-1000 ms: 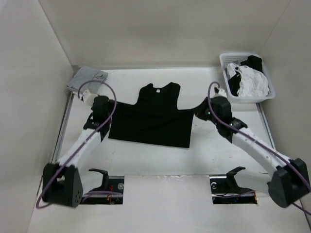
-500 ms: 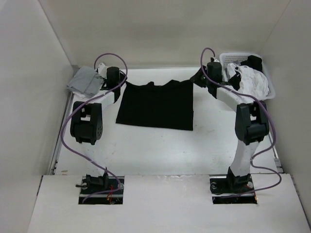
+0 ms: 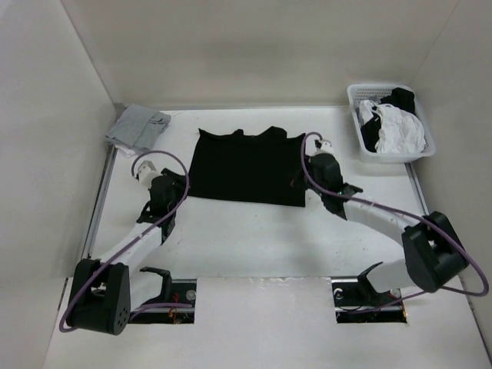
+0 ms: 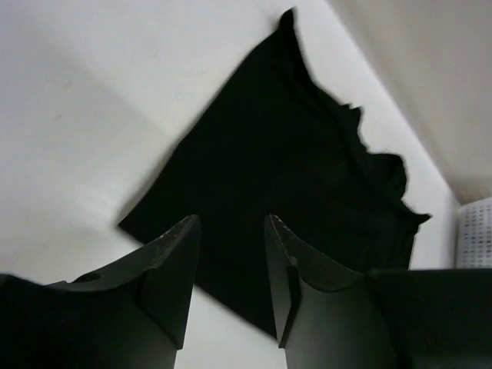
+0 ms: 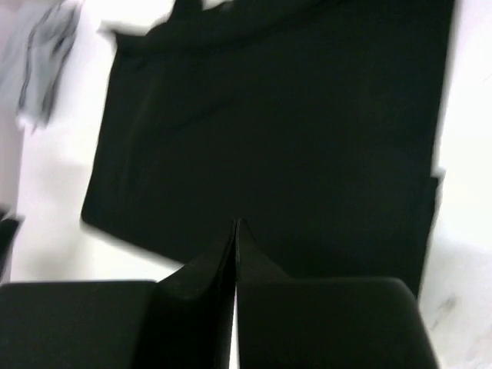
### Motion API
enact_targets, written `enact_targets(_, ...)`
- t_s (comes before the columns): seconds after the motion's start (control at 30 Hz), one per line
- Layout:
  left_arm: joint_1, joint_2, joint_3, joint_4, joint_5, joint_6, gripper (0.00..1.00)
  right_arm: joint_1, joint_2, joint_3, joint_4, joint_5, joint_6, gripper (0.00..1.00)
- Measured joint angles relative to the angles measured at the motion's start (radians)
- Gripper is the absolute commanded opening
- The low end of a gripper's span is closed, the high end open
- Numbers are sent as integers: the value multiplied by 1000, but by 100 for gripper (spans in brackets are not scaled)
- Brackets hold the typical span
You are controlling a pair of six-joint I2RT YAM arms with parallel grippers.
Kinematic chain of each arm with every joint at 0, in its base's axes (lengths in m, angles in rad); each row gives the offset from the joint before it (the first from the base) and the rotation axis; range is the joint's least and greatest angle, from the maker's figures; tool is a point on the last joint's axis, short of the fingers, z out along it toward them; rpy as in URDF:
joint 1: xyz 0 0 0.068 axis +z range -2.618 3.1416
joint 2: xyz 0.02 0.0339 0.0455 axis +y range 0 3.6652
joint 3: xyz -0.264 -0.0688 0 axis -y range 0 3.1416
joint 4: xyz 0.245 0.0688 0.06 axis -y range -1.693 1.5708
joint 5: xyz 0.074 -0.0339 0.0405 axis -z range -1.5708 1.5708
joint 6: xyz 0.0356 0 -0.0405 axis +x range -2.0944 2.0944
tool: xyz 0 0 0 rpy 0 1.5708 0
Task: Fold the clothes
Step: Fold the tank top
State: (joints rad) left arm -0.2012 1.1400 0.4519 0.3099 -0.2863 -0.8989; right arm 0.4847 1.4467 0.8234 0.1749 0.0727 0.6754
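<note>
My left gripper should grab the garment by its near corner (image 3: 193, 192) and, with my right gripper, raise and spread it before folding: the garment's far edge (image 3: 257, 134) is ruffled.
The clothes (image 3: 246, 165), one black garment, lie flat as a rough rectangle at the middle back of the table, with a ruffled far edge. My left gripper (image 3: 174, 191) stands open just off the garment's near left corner. In the left wrist view that gripper (image 4: 231, 219) frames the garment (image 4: 292, 177), with nothing between the fingers. My right gripper (image 3: 314, 175) hovers at the garment's right edge. In the right wrist view it (image 5: 235, 223) is shut, tips together and empty, above the black fabric (image 5: 292, 123).
A light grey cloth bundle (image 3: 138, 127) lies at the back left corner, also blurred in the right wrist view (image 5: 46, 54). A white plastic basket (image 3: 352, 94) holding white and black laundry (image 3: 392, 127) stands at the back right. White walls enclose the table.
Both arms have drawn back from the garment's far edge to its near sides. The left gripper has opened; the right opened briefly and shut again. The garment now lies as a folded rectangle.
</note>
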Motion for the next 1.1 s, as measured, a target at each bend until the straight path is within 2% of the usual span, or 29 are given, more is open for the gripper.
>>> enact_targets(0.1, 50, -42, -118, -11, 51, -16, 44, 75, -94, -145, 47, 19, 13, 15)
enact_targets(0.17, 89, -28, -179, -14, 101, -30, 50, 109, -144, -226, 55, 31, 19, 18)
enact_targets(0.23, 125, 3, -215, 3, 151, -43, 51, 134, -188, -290, 58, 39, 28, 25)
enact_targets(0.4, 185, 130, -222, 179, 258, -88, 39, 158, -303, -408, 67, 61, 48, 38)
enact_targets(0.47, 192, 181, -219, 234, 272, -107, 36, 158, -352, -452, 73, 76, 64, 41)
enact_targets(0.67, 194, 286, -193, 334, 282, -140, 33, 136, -415, -517, 74, 103, 93, 47)
enact_targets(0.8, 188, 342, -172, 370, 275, -161, 15, 97, -384, -519, 81, 113, 111, 53)
enact_targets(0.9, 188, 369, -168, 385, 271, -175, 9, 77, -323, -519, 81, 117, 124, 60)
enact_targets(1.03, 188, 369, -168, 382, 264, -181, 5, 49, -236, -497, 68, 116, 147, 62)
enact_targets(1.1, 185, 369, -168, 381, 257, -182, 4, 35, -200, -472, 72, 117, 160, 61)
